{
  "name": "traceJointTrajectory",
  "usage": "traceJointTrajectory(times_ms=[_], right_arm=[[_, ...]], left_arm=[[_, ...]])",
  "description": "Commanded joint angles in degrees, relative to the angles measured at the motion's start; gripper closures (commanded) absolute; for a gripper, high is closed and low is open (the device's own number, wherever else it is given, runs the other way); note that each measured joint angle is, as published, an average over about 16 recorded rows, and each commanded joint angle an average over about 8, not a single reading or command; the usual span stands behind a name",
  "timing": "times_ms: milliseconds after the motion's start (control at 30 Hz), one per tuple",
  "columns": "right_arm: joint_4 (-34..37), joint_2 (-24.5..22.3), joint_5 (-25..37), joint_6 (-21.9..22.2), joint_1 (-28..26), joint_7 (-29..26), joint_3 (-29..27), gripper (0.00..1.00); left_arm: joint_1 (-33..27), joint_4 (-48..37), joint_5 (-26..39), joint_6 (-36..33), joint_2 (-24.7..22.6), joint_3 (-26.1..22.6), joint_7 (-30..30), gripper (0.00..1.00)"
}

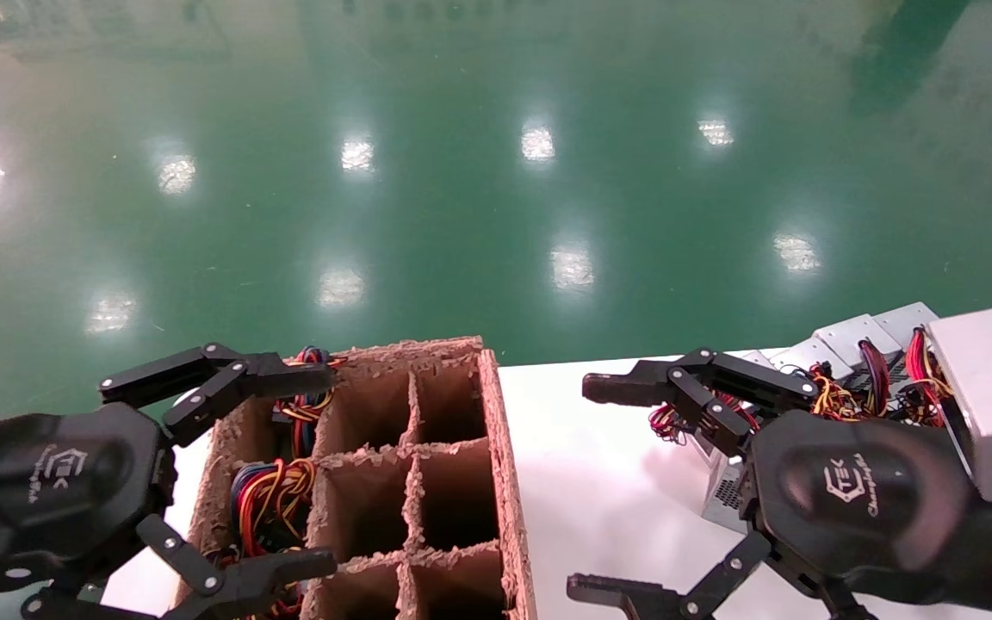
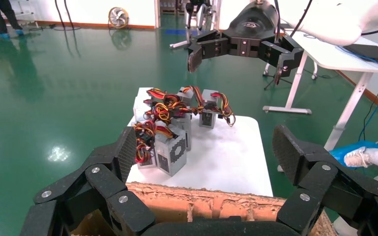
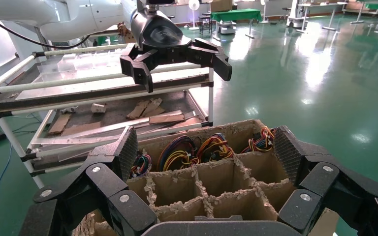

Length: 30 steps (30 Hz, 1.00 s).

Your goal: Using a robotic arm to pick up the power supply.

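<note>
The bundle of red, black and green wires [image 3: 140, 165] is sitting high in its cell [image 3: 139, 175], so I expect a hidden power supply to come up hanging below the bundle when the robot lifts it.
Several power supplies [image 1: 858, 331], silver boxes with red, yellow and black wires, stand clustered on the white table [image 1: 608, 465] at the right. In the left wrist view the nearest power supply [image 2: 171, 150] shows its honeycomb grille. My right gripper [image 1: 592, 489] hovers open above the table, just left of the cluster, holding nothing; it also shows in the left wrist view as the right gripper [image 2: 241, 46]. My left gripper [image 1: 315, 469] hangs open over the left column of the cardboard divider box [image 1: 453, 482], also empty.
The divider box [image 3: 216, 182] holds wire bundles [image 3: 197, 150] in its far column; the other cells look bare. A metal rack [image 3: 103, 113] with cardboard scraps stands beyond it. Green floor surrounds the table [image 2: 231, 157]. A second white table [image 2: 334, 54] stands further back.
</note>
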State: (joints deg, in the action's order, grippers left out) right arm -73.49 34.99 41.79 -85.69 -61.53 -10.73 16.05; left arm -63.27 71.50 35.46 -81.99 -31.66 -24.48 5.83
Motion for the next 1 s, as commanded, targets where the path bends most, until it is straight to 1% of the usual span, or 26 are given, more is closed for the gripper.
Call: traceJointTrajectory(times_ms=[33, 900, 933, 1000], right_arm=[[0.0, 0.0, 0.0, 0.0, 0.0, 0.0, 0.0, 0.0], [0.0, 0.0, 0.0, 0.0, 0.0, 0.0, 0.0, 0.0], [0.0, 0.0, 0.0, 0.0, 0.0, 0.0, 0.0, 0.0], [0.0, 0.0, 0.0, 0.0, 0.0, 0.0, 0.0, 0.0]], left_arm=[[0.0, 0.0, 0.0, 0.0, 0.0, 0.0, 0.0, 0.0], [0.0, 0.0, 0.0, 0.0, 0.0, 0.0, 0.0, 0.0], [0.0, 0.0, 0.0, 0.0, 0.0, 0.0, 0.0, 0.09], [0.0, 0.0, 0.0, 0.0, 0.0, 0.0, 0.0, 0.34]])
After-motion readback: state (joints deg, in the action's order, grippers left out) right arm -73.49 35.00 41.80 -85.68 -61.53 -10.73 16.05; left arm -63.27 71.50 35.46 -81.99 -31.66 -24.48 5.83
